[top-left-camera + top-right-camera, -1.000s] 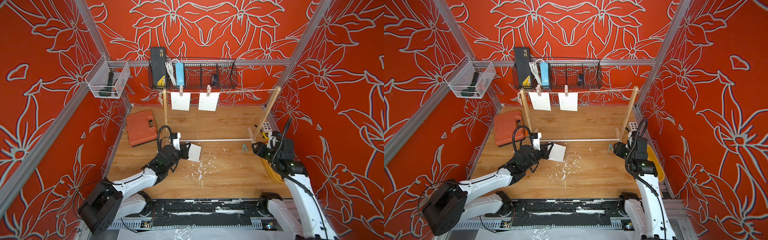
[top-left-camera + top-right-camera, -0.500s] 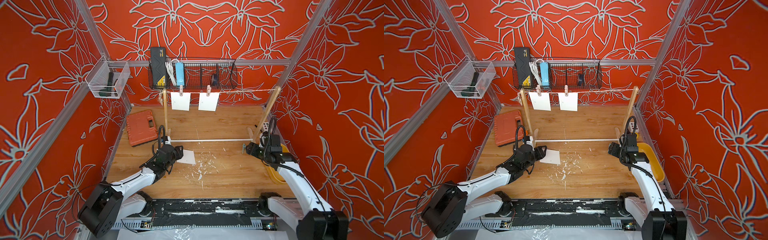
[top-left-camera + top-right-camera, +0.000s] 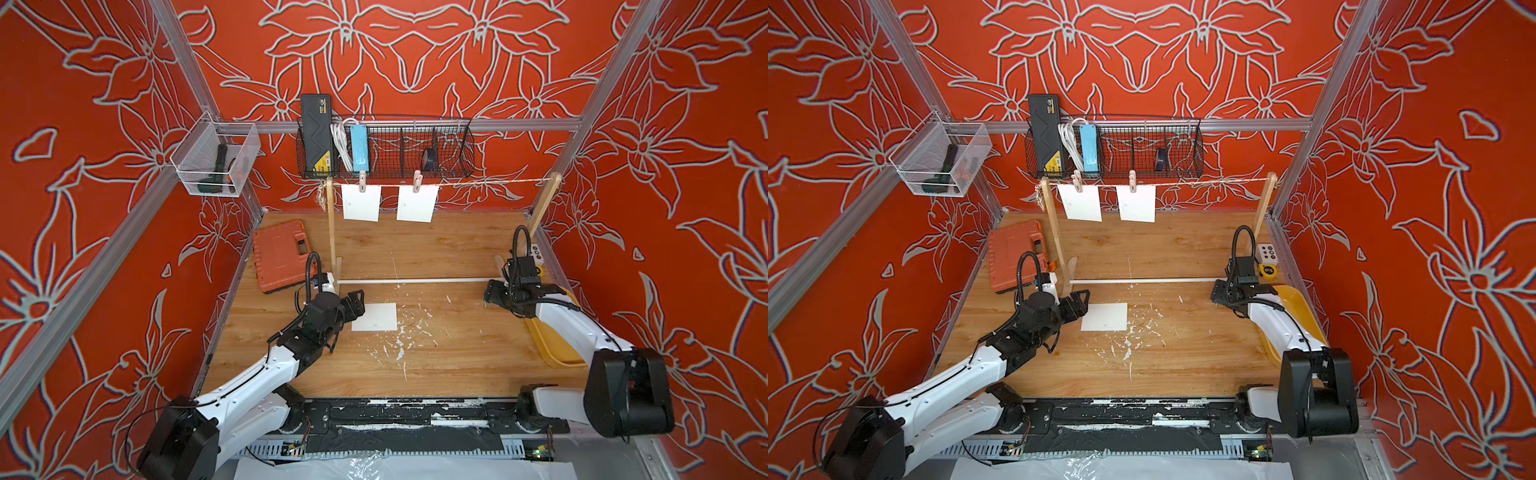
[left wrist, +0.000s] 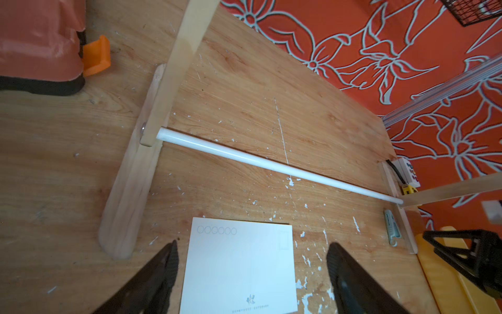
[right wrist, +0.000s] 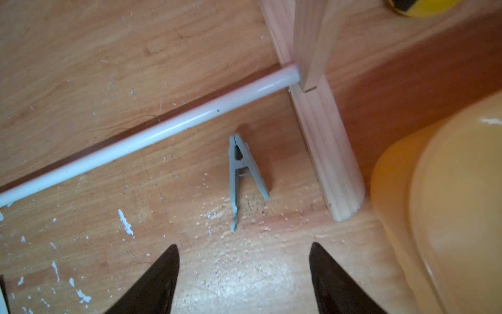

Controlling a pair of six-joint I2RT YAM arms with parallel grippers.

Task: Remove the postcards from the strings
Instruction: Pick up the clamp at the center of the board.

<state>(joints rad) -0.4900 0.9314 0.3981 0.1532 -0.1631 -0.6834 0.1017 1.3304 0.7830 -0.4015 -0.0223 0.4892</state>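
Next, my right gripper puts the grey-blue clothespeg (image 5: 241,166) in the yellow tray (image 3: 553,342) before the next postcard, as it lies by the stand's foot, far from my left gripper.
Two white postcards (image 3: 361,202) (image 3: 417,203) hang by small pegs from the strings (image 3: 490,181) between the wooden uprights, seen in both top views (image 3: 1080,202). Another postcard (image 3: 375,316) (image 4: 239,266) lies flat on the table. My left gripper (image 3: 357,305) (image 4: 252,244) is open, its fingers standing either side of that card's near edge without touching it. My right gripper (image 3: 490,295) (image 5: 243,244) is open and low over the table by the stand's right foot. A grey-blue clothespeg (image 5: 239,174) lies just ahead of it.
An orange tool case (image 3: 280,255) lies at the back left. A yellow tray (image 3: 557,332) sits under the right arm. The stand's white rod (image 3: 415,281) crosses the table between both grippers. A wire basket (image 3: 386,151) hangs on the back wall above the strings.
My left gripper opened and let go of the postcard, which now lies flat on the table. My right arm came down and shifted left toward the clothespeg, its jaws wider.
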